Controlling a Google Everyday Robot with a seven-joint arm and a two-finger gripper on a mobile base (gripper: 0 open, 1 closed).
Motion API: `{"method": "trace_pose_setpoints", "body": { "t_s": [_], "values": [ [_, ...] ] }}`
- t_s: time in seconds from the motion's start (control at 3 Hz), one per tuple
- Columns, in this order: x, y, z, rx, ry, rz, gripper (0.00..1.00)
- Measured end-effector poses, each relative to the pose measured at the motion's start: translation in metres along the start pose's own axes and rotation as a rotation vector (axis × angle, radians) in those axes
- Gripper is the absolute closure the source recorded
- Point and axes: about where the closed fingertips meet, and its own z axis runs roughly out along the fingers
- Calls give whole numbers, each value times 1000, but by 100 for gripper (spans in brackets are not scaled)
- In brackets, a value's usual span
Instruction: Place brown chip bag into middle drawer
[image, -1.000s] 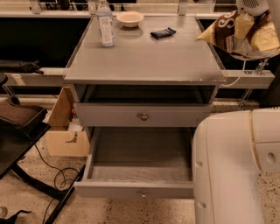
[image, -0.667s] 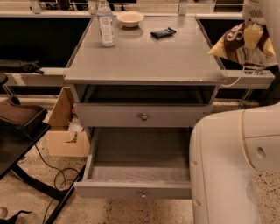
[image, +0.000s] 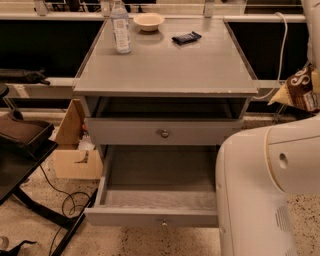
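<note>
The brown chip bag (image: 301, 90) is hanging at the same height as the countertop's edge, so next my gripper moves back from the cabinet and brings the bag down before reaching the middle drawer.
The brown chip bag (image: 299, 89), brown with white script, hangs in the air at the right edge of the camera view, beside the cabinet's right side and at about counter height. My gripper (image: 314, 66) is at the frame's right edge just above it, shut on the bag's top, mostly cut off. The middle drawer (image: 130, 218) is pulled open at the bottom of the cabinet and looks empty; its knob (image: 163, 222) faces front. The bag is to the right of the drawer and above it.
The drawer above (image: 125, 133) is shut. On the countertop (image: 165, 70) stand a water bottle (image: 120, 26), a bowl (image: 148, 21) and a flat black bar (image: 186, 37). My white body (image: 265, 195) covers the drawer's right end. A cardboard box (image: 75, 150) and a black stand (image: 22, 142) sit left.
The gripper and the chip bag have moved down and to the right, from above counter height to beside the cabinet at the frame's edge. The drawer has stayed open.
</note>
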Motion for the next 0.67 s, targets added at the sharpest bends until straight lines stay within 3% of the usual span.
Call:
{"method": "trace_pose_setpoints", "body": {
  "t_s": [0.33, 0.67],
  "values": [
    [-3, -4, 6, 9, -12, -2, 100],
    [-7, 2, 31, -39, -6, -14, 100]
  ]
}}
